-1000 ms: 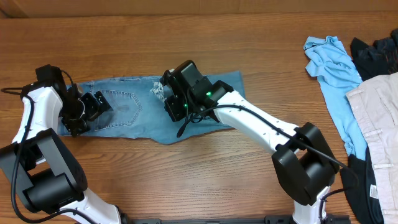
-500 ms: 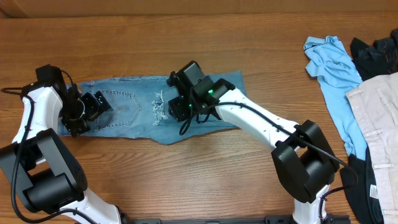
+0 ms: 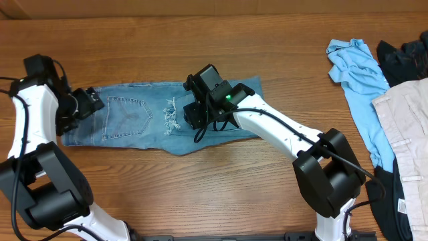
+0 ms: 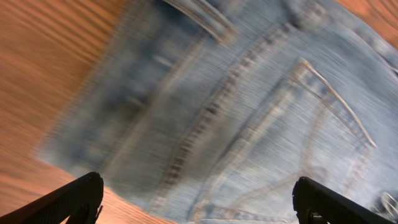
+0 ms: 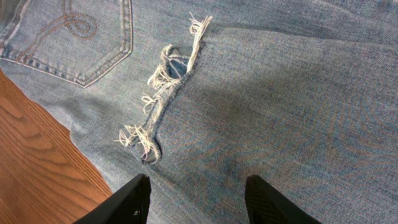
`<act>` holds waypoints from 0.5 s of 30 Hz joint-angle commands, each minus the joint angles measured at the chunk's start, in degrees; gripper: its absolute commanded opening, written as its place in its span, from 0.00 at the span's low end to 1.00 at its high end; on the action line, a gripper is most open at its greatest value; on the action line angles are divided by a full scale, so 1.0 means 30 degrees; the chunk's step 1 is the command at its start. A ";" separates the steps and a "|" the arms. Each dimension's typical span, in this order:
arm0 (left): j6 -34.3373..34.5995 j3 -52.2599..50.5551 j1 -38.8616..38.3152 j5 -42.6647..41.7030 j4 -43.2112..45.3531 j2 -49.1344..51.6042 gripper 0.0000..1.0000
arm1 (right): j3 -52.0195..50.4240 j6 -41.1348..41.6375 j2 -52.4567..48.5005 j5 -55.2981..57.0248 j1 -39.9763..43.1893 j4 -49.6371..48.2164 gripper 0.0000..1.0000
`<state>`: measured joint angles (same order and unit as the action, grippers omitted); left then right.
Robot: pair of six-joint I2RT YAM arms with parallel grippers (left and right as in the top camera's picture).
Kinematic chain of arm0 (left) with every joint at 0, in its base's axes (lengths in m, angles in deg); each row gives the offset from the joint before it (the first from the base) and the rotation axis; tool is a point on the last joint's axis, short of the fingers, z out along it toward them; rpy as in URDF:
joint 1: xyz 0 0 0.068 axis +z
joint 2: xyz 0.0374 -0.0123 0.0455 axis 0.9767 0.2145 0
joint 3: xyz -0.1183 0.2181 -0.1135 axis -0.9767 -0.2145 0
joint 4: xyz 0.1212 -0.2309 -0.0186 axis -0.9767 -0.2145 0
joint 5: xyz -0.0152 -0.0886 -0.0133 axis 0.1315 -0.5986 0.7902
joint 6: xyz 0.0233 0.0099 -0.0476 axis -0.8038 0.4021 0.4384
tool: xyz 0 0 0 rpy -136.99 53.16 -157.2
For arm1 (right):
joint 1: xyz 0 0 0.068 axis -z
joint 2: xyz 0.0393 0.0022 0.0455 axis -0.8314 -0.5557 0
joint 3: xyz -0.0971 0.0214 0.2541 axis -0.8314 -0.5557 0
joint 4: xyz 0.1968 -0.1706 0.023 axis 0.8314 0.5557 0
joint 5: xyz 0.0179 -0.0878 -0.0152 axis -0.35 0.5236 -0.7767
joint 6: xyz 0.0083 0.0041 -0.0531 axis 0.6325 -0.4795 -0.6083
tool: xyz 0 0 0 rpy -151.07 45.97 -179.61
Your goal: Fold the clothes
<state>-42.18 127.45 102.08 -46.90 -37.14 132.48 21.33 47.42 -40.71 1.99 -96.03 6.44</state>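
Note:
The waistband (image 4: 130, 90) lies loose next to the belt loop, so the jeans (image 4: 267, 118) will buckle into soft, open folds when I raise that end of the waistband.
The light-wash denim jeans (image 3: 144, 120) lie folded in a long strip across the table's left middle, back pockets up and frayed hems near the centre. My left gripper (image 3: 85, 102) hovers open and empty above the waistband end; its blurred wrist view shows the jeans' pocket stitching (image 4: 249, 124) and my open left gripper (image 4: 199, 202). My right gripper (image 3: 194, 115) is open and empty just above the folded leg part; in the right wrist view my right gripper (image 5: 198, 196) is beside the frayed hem (image 5: 163, 93).
At the far right lie a sky-blue T-shirt (image 3: 361, 77), beige trousers (image 3: 404, 127) and dark garments (image 3: 408, 57). Bare wood table (image 3: 200, 194) surrounds the jeans.
My left gripper has pulled back to the left and up. My right gripper shifted slightly right, uncovering the frayed hems.

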 commanded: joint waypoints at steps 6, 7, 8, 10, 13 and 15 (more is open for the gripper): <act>0.0262 0.0408 0.2208 0.1749 0.1792 0.1290 1.00 | 0.0117 0.0073 -0.0058 0.0219 -0.0022 -0.0138 0.53; 0.0255 0.0408 0.2346 0.1632 0.1923 0.1566 1.00 | 0.0117 0.0073 -0.0058 0.0299 -0.0022 -0.0131 0.53; 0.0226 0.0408 0.2412 0.1406 0.2011 0.1821 1.00 | 0.0117 0.0066 -0.0058 0.0357 -0.0022 -0.0138 0.53; 0.0029 0.0408 0.2463 0.0699 0.2157 0.2659 1.00 | 0.0117 0.0073 -0.0058 0.0503 -0.0022 -0.0146 0.53; -0.0568 0.0408 0.2463 -0.0641 0.2681 0.4175 1.00 | 0.0117 0.0080 -0.0058 0.0546 -0.0022 -0.0131 0.53; -0.0918 0.0408 0.2463 -0.1683 0.2951 0.5085 1.00 | 0.0117 0.0080 -0.0058 0.0546 -0.0022 -0.0138 0.53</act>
<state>-42.47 127.52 109.51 -46.14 -29.16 143.41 21.33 47.42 -40.71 3.04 -96.03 6.40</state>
